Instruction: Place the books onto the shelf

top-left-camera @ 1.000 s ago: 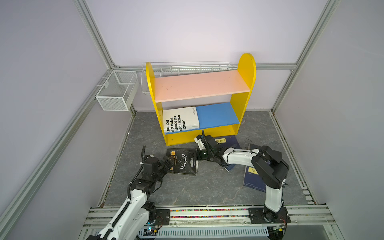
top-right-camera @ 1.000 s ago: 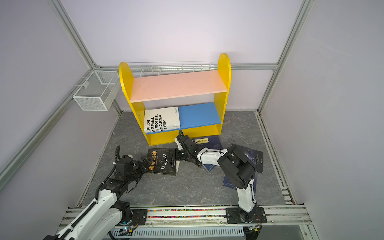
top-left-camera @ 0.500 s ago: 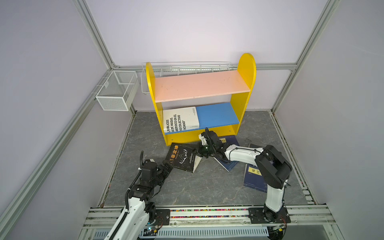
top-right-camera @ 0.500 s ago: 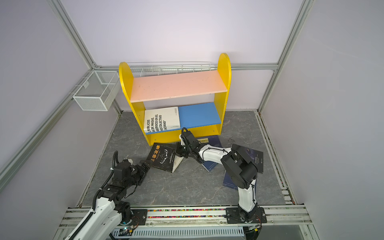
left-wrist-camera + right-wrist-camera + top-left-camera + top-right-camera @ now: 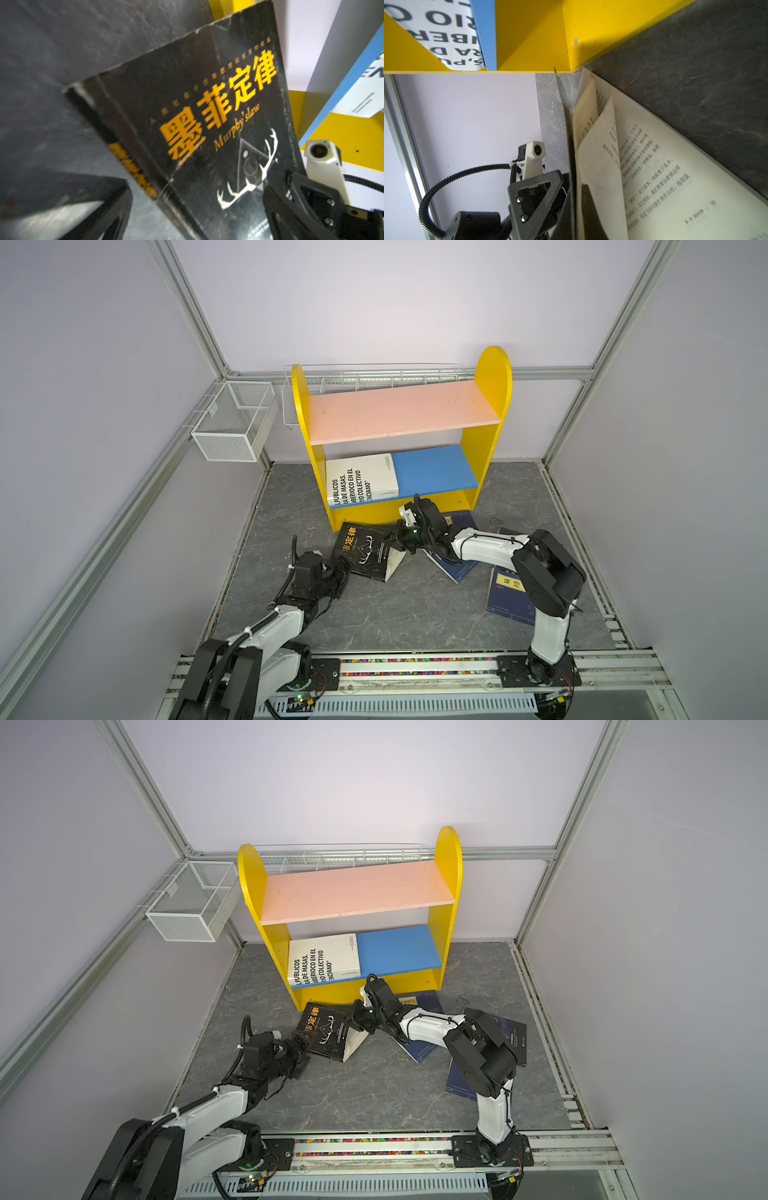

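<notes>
My right gripper is pinching only the black book's cover [image 5: 568, 128], so it should let go of the cover and grab the book's whole thickness after my left gripper lifts the spine [image 5: 138, 172].
A black book [image 5: 365, 551] [image 5: 328, 1031] [image 5: 207, 124] with orange lettering lies just in front of the shelf [image 5: 490, 377] [image 5: 449, 857] [image 5: 529, 41]. Its cover [image 5: 569, 145] is lifted and the cream pages [image 5: 654, 166] fan open. My right gripper [image 5: 401, 539] [image 5: 357, 1021] [image 5: 576, 216] is shut on that cover's edge. My left gripper [image 5: 340, 568] [image 5: 301, 1048] [image 5: 193, 207] stands open at the book's spine corner, which lies between its fingers [image 5: 104, 207]. A thick white book [image 5: 361, 479] [image 5: 324, 961] [image 5: 446, 25] lies on the blue lower board.
Two navy books [image 5: 457, 568] [image 5: 507, 593] lie on the grey floor under and beside the right arm, and another black book [image 5: 517, 1038] lies at the right. White wire baskets [image 5: 232, 427] [image 5: 374, 375] hang on the back-left frame and behind the shelf.
The right gripper has raised the cover and dragged the black book toward the shelf. The left gripper drew back, then came forward again to the book's spine corner.
</notes>
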Tool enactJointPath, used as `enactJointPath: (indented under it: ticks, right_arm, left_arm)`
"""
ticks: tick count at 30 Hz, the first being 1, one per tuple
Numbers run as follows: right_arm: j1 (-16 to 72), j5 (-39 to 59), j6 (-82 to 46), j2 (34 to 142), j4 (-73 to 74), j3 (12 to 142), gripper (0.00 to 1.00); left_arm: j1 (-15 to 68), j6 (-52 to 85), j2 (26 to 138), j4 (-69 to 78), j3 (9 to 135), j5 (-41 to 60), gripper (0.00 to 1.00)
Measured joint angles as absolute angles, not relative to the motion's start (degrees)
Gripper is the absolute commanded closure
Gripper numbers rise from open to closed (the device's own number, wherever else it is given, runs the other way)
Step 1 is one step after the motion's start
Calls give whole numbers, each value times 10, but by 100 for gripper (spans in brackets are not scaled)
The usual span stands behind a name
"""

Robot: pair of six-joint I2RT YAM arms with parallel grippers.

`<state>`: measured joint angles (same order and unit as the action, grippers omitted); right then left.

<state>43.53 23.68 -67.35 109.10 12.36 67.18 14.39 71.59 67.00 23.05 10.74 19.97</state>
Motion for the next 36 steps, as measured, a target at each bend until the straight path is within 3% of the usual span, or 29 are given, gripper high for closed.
enactJointPath:
  ticks: [7, 16, 19, 20, 23, 27, 33, 36]
  right_arm:
    - [430, 239, -678, 1091, 130, 664, 92]
    - [418, 239, -682, 1091, 132, 658, 85]
    - [417, 240, -681, 1091, 132, 658, 65]
    - [416, 241, -680, 1091, 132, 657, 55]
    - [413, 242, -672, 1091, 132, 651, 40]
    - [402, 236, -654, 1084, 118, 633, 31]
    - [383, 204, -595, 1002, 39, 593, 17]
    - [371, 188, -564, 942, 6, 578, 5]
  left_arm:
    - [146, 748, 751, 362, 99, 182, 24]
    - [154, 740, 733, 372, 97, 151, 65]
    - [155, 731, 722, 360, 97, 144, 79]
    - [155, 729, 718, 356, 97, 142, 80]
    - [156, 724, 705, 340, 98, 136, 85]
    - [158, 720, 670, 309, 98, 131, 99]
    - [165, 704, 534, 179, 108, 121, 100]
    - [177, 682, 432, 36, 154, 108, 100]
